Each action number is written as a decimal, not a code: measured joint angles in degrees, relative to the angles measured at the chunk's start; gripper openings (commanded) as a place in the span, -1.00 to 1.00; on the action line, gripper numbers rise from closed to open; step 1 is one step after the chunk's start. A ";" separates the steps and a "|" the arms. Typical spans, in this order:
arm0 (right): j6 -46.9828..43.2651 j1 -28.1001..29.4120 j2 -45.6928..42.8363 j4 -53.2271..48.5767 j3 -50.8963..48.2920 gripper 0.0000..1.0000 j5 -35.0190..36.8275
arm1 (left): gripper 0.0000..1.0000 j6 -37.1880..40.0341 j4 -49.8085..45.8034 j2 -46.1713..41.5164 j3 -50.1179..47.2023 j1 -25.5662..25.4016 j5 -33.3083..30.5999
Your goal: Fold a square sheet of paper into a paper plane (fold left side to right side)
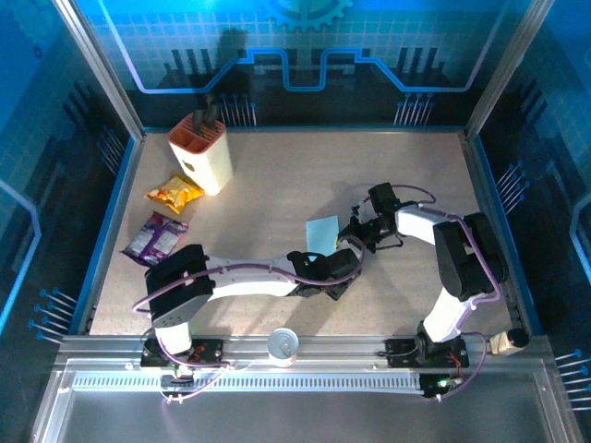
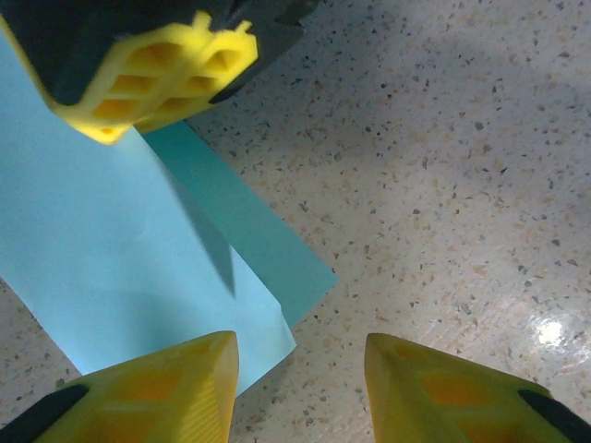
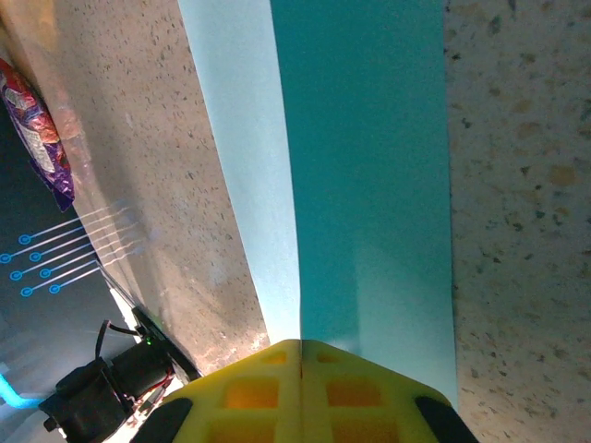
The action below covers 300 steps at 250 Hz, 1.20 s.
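Observation:
The flap's edge (image 3: 287,166) lies well short of the lower layer's edge, so next my left gripper peels the flap back while my right gripper pins the lower layer's near corner (image 2: 321,282).
The square sheet of paper (image 1: 323,233) is light blue and lies mid-table, partly folded over itself. In the left wrist view a pale upper flap (image 2: 111,258) overlaps a darker lower layer (image 2: 249,221). My right gripper (image 1: 355,231) is at the sheet's right edge. Its yellow fingers (image 2: 157,74) are shut on the flap's edge, and the flap's edge runs straight into the seam of the right gripper (image 3: 300,349). My left gripper (image 1: 334,257) sits just in front of the sheet. It (image 2: 300,388) is open over bare table, its left finger (image 2: 175,388) over the flap's near corner.
A cream knife block (image 1: 200,152) stands at the back left. In front of it lie a yellow snack packet (image 1: 174,193) and a purple snack packet (image 1: 154,236). A white cup (image 1: 283,345) sits on the front rail. Blue walls enclose the table.

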 measured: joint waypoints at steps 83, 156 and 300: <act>0.00 0.00 0.00 0.00 0.00 -0.88 0.00 | -0.66 0.07 -1.11 1.31 1.64 0.00 -1.11; -0.02 0.00 0.00 0.00 0.00 -0.84 -0.02 | -1.00 0.17 -1.64 1.31 1.77 0.50 -2.03; -5.18 -2.95 -12.26 -0.04 -0.26 0.02 1.62 | -1.00 -4.70 5.70 -5.99 -7.21 9.35 13.97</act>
